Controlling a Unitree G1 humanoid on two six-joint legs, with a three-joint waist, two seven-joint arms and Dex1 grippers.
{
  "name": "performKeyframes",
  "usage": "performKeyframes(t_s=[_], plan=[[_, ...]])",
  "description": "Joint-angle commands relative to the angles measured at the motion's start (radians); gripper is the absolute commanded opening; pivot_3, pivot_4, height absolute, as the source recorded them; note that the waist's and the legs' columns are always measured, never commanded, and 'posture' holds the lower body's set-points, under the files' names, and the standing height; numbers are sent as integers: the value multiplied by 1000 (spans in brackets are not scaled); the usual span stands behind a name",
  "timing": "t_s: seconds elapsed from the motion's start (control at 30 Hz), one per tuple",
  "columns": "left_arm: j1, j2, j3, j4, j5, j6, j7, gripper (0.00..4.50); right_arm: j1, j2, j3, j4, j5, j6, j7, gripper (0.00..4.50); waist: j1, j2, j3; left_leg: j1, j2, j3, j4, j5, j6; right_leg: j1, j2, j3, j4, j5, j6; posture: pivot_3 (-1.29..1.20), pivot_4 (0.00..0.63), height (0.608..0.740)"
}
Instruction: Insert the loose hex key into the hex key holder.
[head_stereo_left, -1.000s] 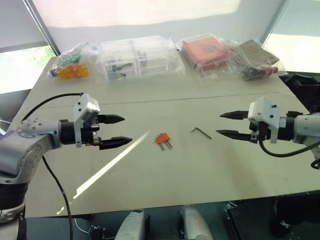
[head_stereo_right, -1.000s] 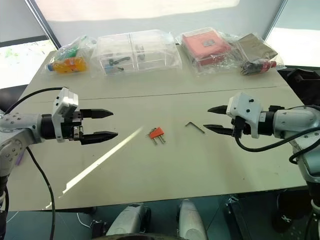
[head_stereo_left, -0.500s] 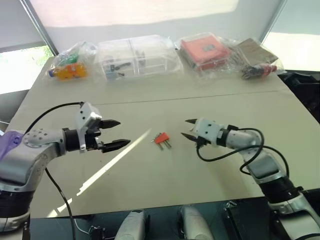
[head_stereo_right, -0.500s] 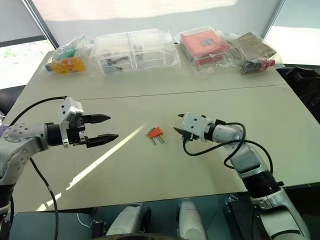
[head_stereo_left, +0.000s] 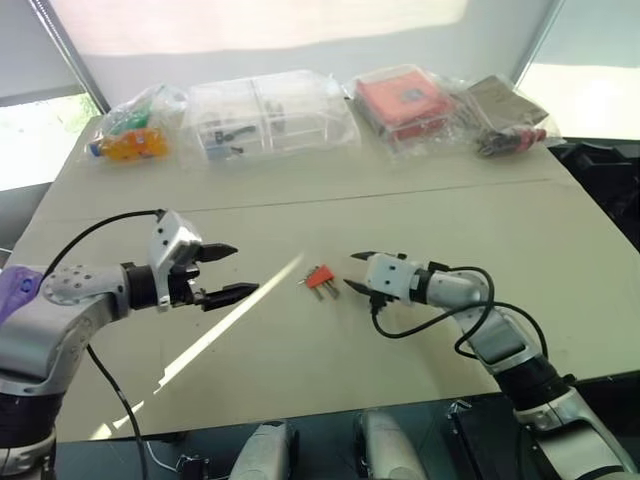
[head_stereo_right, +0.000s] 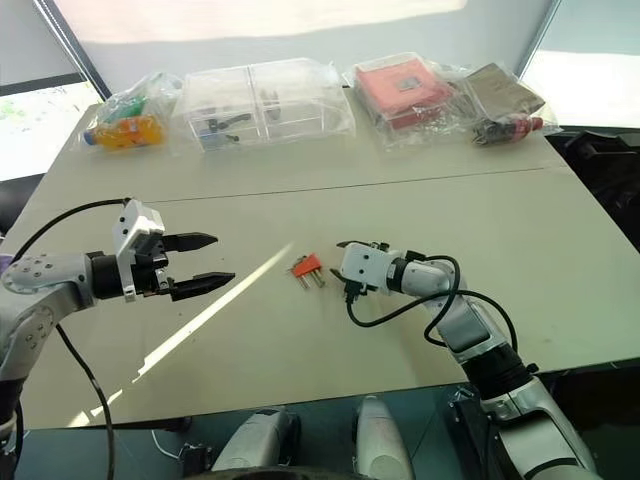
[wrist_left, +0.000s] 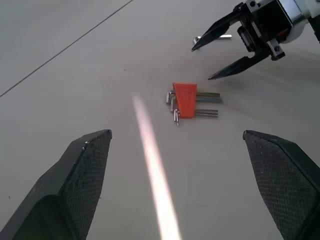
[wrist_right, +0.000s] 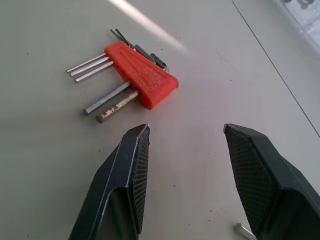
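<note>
My gripper will lift and turn the hex key holder (head_stereo_left: 319, 276), and its keys should stay in place and move along with it, because they run through it to their bent ends (wrist_right: 158, 60).
The hex key holder (head_stereo_left: 318, 277) is a small red-orange block with short metallic grey keys sticking out, lying flat mid-table. My right gripper (head_stereo_left: 350, 271) hangs low just right of it, open, with nothing between its fingers; in the right wrist view the holder (wrist_right: 142, 75) lies just beyond the fingertips. The loose hex key (wrist_left: 224, 36), a thin grey L-shaped rod, rests on the table behind the right gripper (wrist_left: 201, 63). My left gripper (head_stereo_left: 246, 269) hovers open well left of the holder, pointing toward it.
Along the table's far edge stand clear plastic boxes (head_stereo_left: 270, 110), a red box in a bag (head_stereo_left: 405, 100), a bag of colourful items (head_stereo_left: 135, 135) and a dark bagged bundle (head_stereo_left: 505, 115). A bright sunlight streak (head_stereo_left: 225, 325) crosses the table left of the holder.
My right arm has swung in to the left and down, from just right of the loose hex key to right beside the holder. The left gripper has sunk slightly.
</note>
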Motion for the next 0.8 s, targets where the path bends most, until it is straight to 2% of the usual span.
performKeyframes(t_s=[0.03,0.8], plan=[[4,16,39,-42,-11,-4,3,4401,-18,16,13,0,-10,-33,9,2443,0,0,0,0,0,0,0,0,0,0,0,0,0,0,0,0,150,740],[61,8,83,-115,-33,21,54,4401,-93,120,65,135,-11,-58,92,2443,-1,0,0,0,0,0,0,0,0,0,0,0,0,0,0,0,150,740]])
